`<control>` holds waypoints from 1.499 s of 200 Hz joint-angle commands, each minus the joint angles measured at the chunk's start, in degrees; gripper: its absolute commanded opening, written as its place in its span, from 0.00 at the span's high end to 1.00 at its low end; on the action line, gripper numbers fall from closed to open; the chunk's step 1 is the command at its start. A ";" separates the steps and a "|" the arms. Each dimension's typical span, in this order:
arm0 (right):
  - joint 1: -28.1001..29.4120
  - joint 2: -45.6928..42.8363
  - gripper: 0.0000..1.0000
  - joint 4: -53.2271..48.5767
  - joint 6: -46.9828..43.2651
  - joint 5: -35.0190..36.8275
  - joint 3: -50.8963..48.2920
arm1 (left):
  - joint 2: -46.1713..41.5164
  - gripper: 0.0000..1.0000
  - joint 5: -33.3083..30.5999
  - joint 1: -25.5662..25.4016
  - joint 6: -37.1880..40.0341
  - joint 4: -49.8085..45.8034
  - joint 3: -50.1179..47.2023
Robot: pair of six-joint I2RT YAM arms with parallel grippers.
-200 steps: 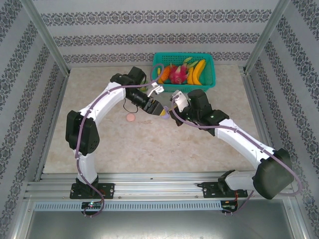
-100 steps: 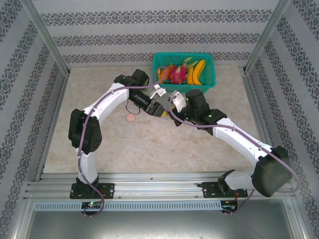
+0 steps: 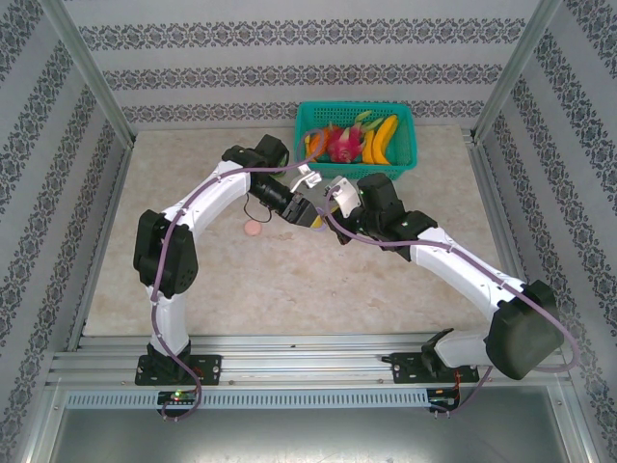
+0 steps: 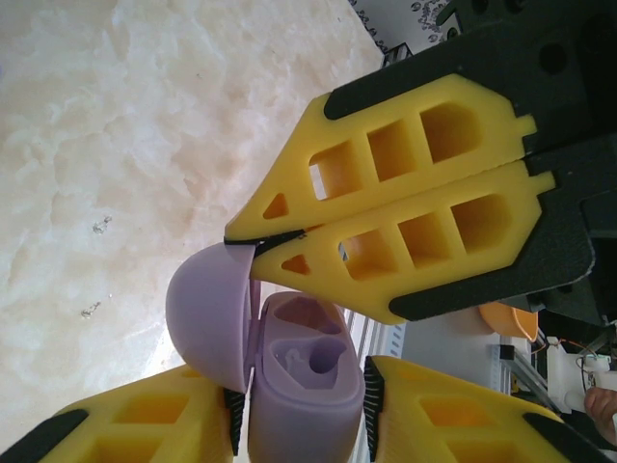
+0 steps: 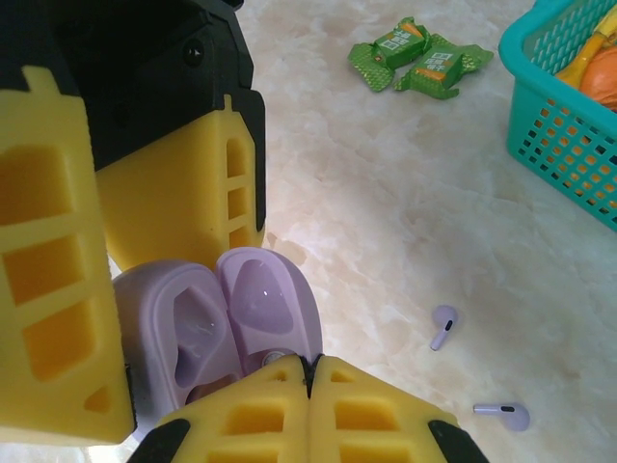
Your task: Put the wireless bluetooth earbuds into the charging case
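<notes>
The robot's left gripper needs to back away and turn the case (image 4: 304, 420) upright before the earbuds go in, because the charging case's empty wells (image 4: 313, 349) point toward the right gripper.
A lilac charging case (image 4: 307, 386) hangs above the table with its lid (image 4: 204, 313) swung open, and both earbud wells look empty. My left gripper (image 4: 301, 410) is shut on the case body, one finger on each side. My right gripper (image 5: 310, 365) is shut, its tips pinching the rim of the lid (image 5: 265, 299). The two grippers meet above the middle of the table: left gripper (image 3: 307, 208), right gripper (image 3: 324, 206). Two pale lilac earbuds lie loose on the marble, one (image 5: 442, 326) nearer, the other (image 5: 503, 414) further right.
A small flat pink disc (image 3: 254, 229) lies on the table left of the grippers. A teal basket (image 3: 403, 159) of toy fruit stands at the back, its corner (image 5: 569, 145) close by. Green candy wrappers (image 5: 419, 60) lie beside the basket.
Both grippers, joined at the case, have barely moved. The left elbow has shifted a little. The grips look unchanged.
</notes>
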 commanded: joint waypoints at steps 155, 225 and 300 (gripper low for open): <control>-5.93 -7.31 0.60 -2.34 12.76 -5.75 1.30 | -7.39 1.00 -3.02 0.65 -5.52 16.23 -12.81; -9.23 -7.02 0.48 -6.89 30.69 -3.14 1.13 | -16.79 1.00 -18.02 0.96 -16.31 40.22 -23.42; -8.59 9.46 0.47 -14.04 36.88 2.36 9.66 | -23.69 1.00 -29.19 0.89 -20.12 77.04 -43.22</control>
